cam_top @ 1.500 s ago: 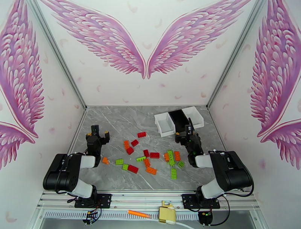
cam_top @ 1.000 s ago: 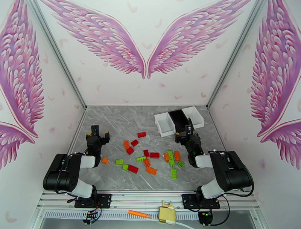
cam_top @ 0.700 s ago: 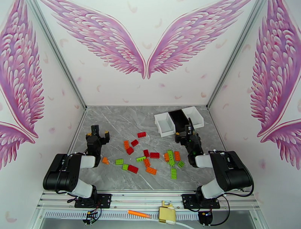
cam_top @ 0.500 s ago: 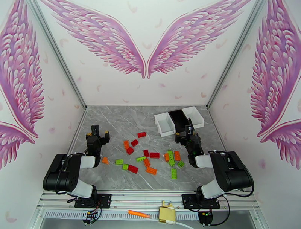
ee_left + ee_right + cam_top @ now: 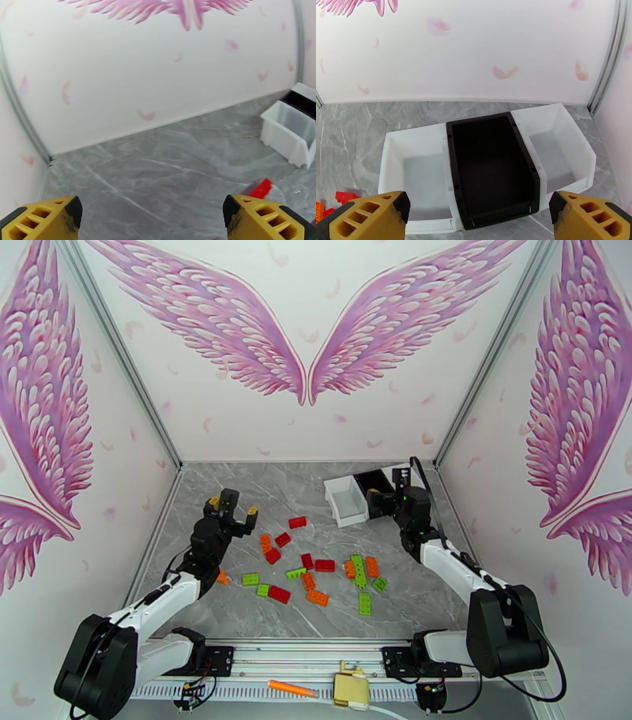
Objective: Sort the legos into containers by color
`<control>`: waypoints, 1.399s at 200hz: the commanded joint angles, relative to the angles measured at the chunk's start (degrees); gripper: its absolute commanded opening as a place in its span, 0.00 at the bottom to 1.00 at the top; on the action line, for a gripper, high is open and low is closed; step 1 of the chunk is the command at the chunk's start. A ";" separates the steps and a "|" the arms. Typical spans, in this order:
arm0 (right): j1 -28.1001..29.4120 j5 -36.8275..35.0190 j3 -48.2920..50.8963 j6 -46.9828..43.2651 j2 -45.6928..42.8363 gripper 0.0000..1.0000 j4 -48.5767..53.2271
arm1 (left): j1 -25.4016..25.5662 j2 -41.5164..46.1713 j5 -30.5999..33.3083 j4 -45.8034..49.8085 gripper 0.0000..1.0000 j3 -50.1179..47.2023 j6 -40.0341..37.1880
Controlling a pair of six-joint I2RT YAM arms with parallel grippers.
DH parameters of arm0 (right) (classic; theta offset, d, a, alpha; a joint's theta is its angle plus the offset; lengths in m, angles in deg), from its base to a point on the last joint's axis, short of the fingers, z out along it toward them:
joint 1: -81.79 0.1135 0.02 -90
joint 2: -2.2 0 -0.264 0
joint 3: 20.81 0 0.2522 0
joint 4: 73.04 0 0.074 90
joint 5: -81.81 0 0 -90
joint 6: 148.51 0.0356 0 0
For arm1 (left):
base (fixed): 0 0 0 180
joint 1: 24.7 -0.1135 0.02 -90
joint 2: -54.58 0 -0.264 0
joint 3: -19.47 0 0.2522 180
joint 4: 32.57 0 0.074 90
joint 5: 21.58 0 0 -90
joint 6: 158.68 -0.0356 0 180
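The black bin's side touches the white bin nearest the legos, so my right gripper should keep lowering until its open fingers straddle both sides, then close.
Several red, orange and green legos (image 5: 316,575) lie scattered across the middle of the grey table. One red lego (image 5: 297,522) lies farthest back, also seen as the red lego (image 5: 261,188) and the red lego (image 5: 345,196). At the back right stand the left white bin (image 5: 346,500), the black bin (image 5: 371,477) and the right white bin (image 5: 557,150), all empty. My left gripper (image 5: 232,507) hovers open, left of the pile. My right gripper (image 5: 385,486) hangs open just in front of the bins (image 5: 489,165). Nothing sits between either pair of fingers.
An orange marker pen (image 5: 292,689) and a yellow device (image 5: 351,688) lie on the front rail below the table. The booth walls close in at the back and both sides. Bare table (image 5: 158,173) stretches ahead of the left gripper toward the back wall.
Both arms have unfolded from their tucked posture. The left gripper has moved forward and to the right; the right gripper has moved up to the bins. The legos have not shifted.
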 commanded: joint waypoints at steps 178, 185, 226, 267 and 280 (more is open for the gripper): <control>1.16 4.50 -43.65 -0.03 36.70 0.52 46.33 | 17.03 -4.35 -9.40 5.96 0.99 4.32 -1.29; 1.16 4.45 -44.09 0.19 37.19 0.49 46.62 | 17.09 -4.49 -9.25 6.10 0.99 4.26 -1.45; 1.60 4.66 -46.41 0.88 38.67 0.29 47.85 | 17.43 -4.71 -8.25 6.72 0.99 4.36 -2.60; 3.70 2.69 -48.13 4.17 39.26 0.21 46.96 | 17.62 -3.89 -7.37 7.09 0.99 3.68 -2.72; 4.97 1.85 -49.06 6.04 39.84 0.20 45.92 | 17.65 -3.49 -6.98 6.77 0.99 3.17 -2.31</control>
